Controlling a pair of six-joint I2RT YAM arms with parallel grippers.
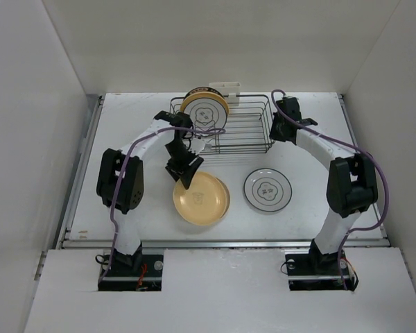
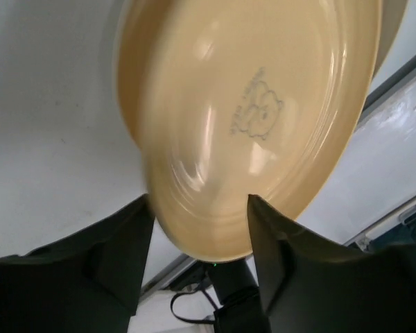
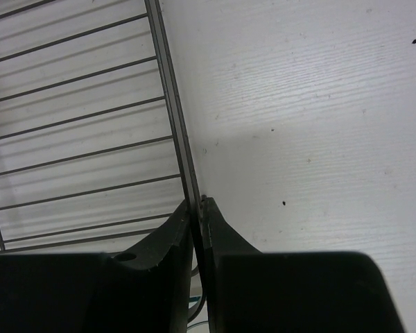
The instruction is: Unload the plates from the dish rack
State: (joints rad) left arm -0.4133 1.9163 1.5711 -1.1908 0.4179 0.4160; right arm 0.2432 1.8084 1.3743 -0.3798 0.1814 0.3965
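Note:
I can see that the rack's front plate [image 1: 204, 114] matches the white plate on my right gripper's side, so I should hold the rack [image 1: 172, 104] with my left gripper while my right gripper unloads that front plate.
The dark wire dish rack [image 1: 239, 132] stands at the back middle. Several plates [image 1: 204, 109] stand on edge at its left end; the front one is pale with a centre motif and a dark rim, and a yellow-orange one is behind it. A yellow-orange plate [image 1: 200, 198] is dropping, tilted, in front of the rack, onto another plate whose rim shows at its right. A white plate with a dark rim [image 1: 267, 190] lies to its right. My left gripper [image 1: 184, 173] hangs open over the yellow-orange plate's [image 2: 249, 104] far-left edge. My right gripper [image 1: 281, 129] is shut on the rack's right rim wire [image 3: 172, 104].
A small white holder [image 1: 224, 88] is clipped to the rack's back side. White walls enclose the table on the left, back and right. A raised metal edge [image 1: 222, 243] runs along the table's front.

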